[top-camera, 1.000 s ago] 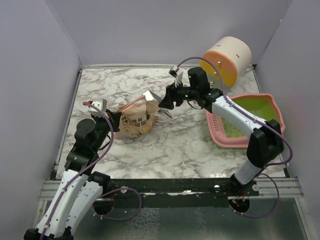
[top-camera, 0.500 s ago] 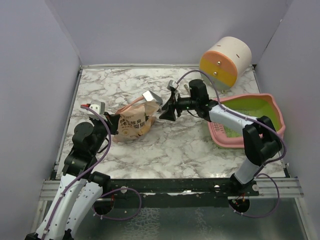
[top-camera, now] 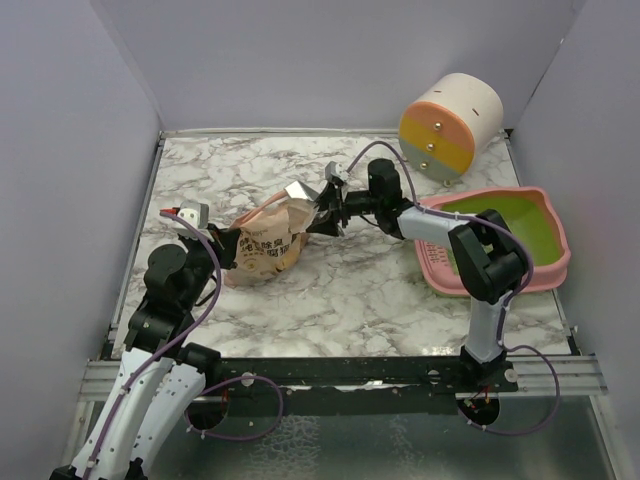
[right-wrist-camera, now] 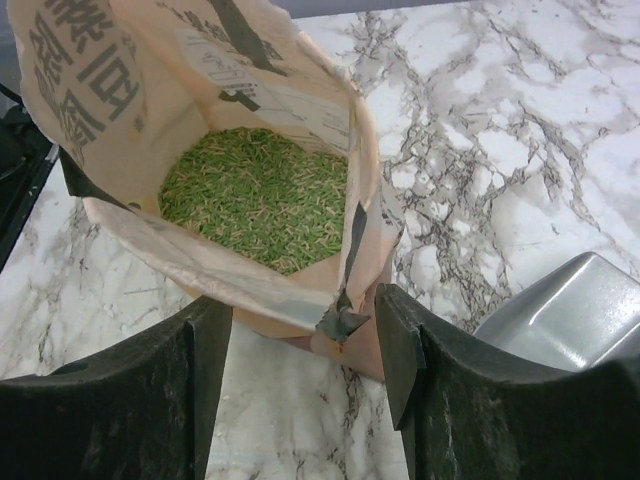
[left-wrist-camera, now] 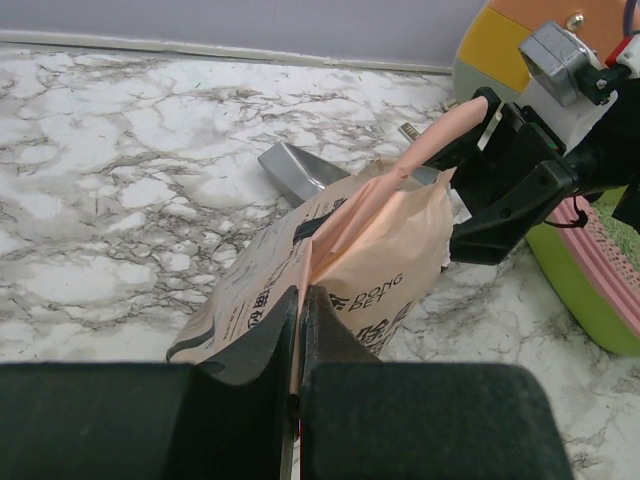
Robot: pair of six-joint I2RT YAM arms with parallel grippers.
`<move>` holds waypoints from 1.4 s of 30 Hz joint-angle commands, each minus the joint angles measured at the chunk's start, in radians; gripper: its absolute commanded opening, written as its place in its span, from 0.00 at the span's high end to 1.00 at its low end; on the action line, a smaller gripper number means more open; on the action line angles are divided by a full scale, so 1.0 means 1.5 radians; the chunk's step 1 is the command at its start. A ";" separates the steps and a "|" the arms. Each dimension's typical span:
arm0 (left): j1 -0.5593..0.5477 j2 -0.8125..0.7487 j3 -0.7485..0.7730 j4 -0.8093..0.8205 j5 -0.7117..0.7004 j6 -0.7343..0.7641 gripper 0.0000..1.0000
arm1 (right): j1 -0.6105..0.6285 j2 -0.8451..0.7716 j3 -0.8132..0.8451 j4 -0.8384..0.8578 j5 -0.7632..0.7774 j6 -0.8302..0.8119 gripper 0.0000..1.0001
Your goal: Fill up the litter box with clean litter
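Next, I open my left gripper and grab the fold closer in, because it is pinching the very end of the bag's fold, far from the bag's opening.
The tan paper bag stands upright on the marble table. My left gripper is shut on the left end of the bag's top rim. The bag's mouth gapes open, and the green clean litter lies inside it. My right gripper is open, with its fingers on either side of the lower corner of the bag's rim. In the top view this right gripper sits at the bag's mouth. The pink litter box, lime green inside, stands at the right, partly hidden by my right arm.
A silver scoop lies just behind the bag's mouth, also close on the right in the right wrist view. The round cream, orange and yellow drum stands at the back right. Grey walls close in the table.
My right arm has moved slightly left and down at the bag's mouth, turning its gripper. The left gripper keeps its hold, and the bag has shifted only slightly.
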 commanded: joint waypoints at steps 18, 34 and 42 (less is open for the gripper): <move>0.003 -0.041 0.022 0.025 -0.023 0.031 1.00 | -0.065 0.124 -0.029 0.647 -0.169 0.468 0.99; 0.004 0.118 0.097 0.142 0.183 0.173 1.00 | -0.081 -0.220 -0.203 0.180 -0.086 0.353 0.99; 0.004 0.183 0.153 0.104 0.239 0.182 0.54 | -0.081 -0.333 -0.222 -0.015 0.009 0.296 0.99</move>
